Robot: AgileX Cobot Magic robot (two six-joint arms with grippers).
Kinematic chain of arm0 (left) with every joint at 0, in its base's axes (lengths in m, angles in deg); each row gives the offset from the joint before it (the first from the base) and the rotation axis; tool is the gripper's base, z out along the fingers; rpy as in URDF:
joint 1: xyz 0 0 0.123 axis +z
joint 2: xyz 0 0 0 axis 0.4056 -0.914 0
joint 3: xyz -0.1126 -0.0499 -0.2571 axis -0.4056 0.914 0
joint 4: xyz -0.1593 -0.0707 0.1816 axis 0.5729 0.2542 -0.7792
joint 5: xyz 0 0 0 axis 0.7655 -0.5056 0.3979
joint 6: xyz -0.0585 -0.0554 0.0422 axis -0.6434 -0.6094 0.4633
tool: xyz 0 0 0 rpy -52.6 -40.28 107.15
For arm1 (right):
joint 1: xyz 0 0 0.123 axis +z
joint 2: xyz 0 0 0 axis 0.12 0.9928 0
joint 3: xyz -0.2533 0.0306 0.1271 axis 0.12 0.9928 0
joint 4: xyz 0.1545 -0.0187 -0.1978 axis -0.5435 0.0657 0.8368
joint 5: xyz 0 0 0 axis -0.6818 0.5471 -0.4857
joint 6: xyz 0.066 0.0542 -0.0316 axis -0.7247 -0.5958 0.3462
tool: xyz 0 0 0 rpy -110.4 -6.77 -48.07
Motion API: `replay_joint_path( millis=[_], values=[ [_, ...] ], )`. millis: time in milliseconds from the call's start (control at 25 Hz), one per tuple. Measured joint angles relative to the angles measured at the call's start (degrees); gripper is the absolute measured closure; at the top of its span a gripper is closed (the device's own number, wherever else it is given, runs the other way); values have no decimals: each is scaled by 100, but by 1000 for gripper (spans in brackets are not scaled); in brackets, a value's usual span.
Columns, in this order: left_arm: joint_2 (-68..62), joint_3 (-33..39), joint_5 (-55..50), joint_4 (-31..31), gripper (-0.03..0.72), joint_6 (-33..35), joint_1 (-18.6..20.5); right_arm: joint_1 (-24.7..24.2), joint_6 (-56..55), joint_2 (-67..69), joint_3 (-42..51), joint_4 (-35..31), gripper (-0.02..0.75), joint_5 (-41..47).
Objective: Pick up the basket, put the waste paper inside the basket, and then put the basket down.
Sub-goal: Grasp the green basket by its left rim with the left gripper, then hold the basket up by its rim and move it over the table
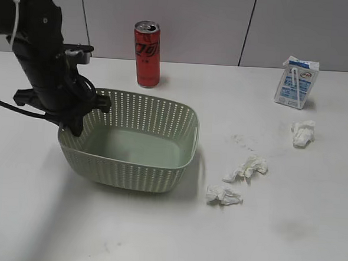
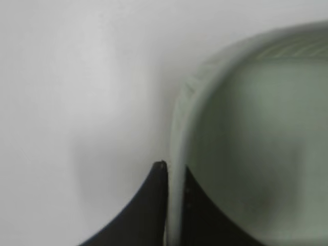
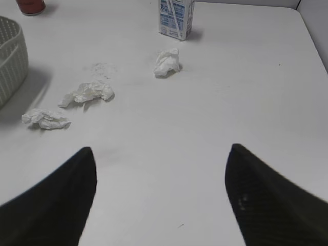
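Note:
I expect the white wad (image 1: 303, 133) near the drink carton to hang as one crumpled clump when I carry it, because creases (image 1: 304, 129) bunch it up.
The pale green basket (image 1: 134, 146) sits tilted at the table's left-centre, its left end raised. My left gripper (image 1: 74, 121) is shut on the basket's left rim; in the left wrist view the jaws (image 2: 174, 171) pinch the rim (image 2: 177, 133), one finger outside and one inside. Three white waste paper wads lie to the right: one (image 1: 224, 195) near the basket, one (image 1: 247, 168) in the middle, one (image 1: 302, 133) farther right. They also show in the right wrist view (image 3: 45, 119), (image 3: 87, 93), (image 3: 167, 62). My right gripper (image 3: 161, 154) is open and empty above the table, not seen in the exterior view.
A red drink can (image 1: 147, 54) stands behind the basket. A blue-and-white drink carton (image 1: 297, 82) stands at the back right, also in the right wrist view (image 3: 175, 18). The table's right edge (image 3: 312, 36) shows in the right wrist view.

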State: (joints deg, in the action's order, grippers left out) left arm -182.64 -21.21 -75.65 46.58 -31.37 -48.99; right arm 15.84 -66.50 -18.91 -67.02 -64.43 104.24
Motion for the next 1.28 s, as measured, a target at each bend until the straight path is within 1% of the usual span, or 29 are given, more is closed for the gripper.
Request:
replay_joint_path(
  millis=[160,280,360,480,640,800,960,1080,1280],
  values=[
    [464,16,-236,-265,684,-7,11,0,0,0,0,0,146,0],
    [970,228,-287,-357,684,-92,40,0,0,0,0,0,146,0],
    [1278,544,-147,-329,684,-186,91,0,0,0,0,5,146,-9],
    [1638,1115,98,-107,684,-214,218,0,0,43,-52,29,146,-91],
    [1747,1324,156,-61,684,-220,274,0,-88,852,-142,190,147,-375],
    [1751,1324,290,-28,684,-220,274,0,-667,2489,-250,190,147,-799],
    [1751,1324,297,-27,684,-201,274,0,-984,4543,-728,226,147,-1273],
    [1751,1324,302,-27,684,-176,274,0,-1040,6227,-1447,237,147,-1440],
    [1751,1324,292,-22,684,-169,274,0,-1053,8871,-3177,251,147,-1524]
  ],
)
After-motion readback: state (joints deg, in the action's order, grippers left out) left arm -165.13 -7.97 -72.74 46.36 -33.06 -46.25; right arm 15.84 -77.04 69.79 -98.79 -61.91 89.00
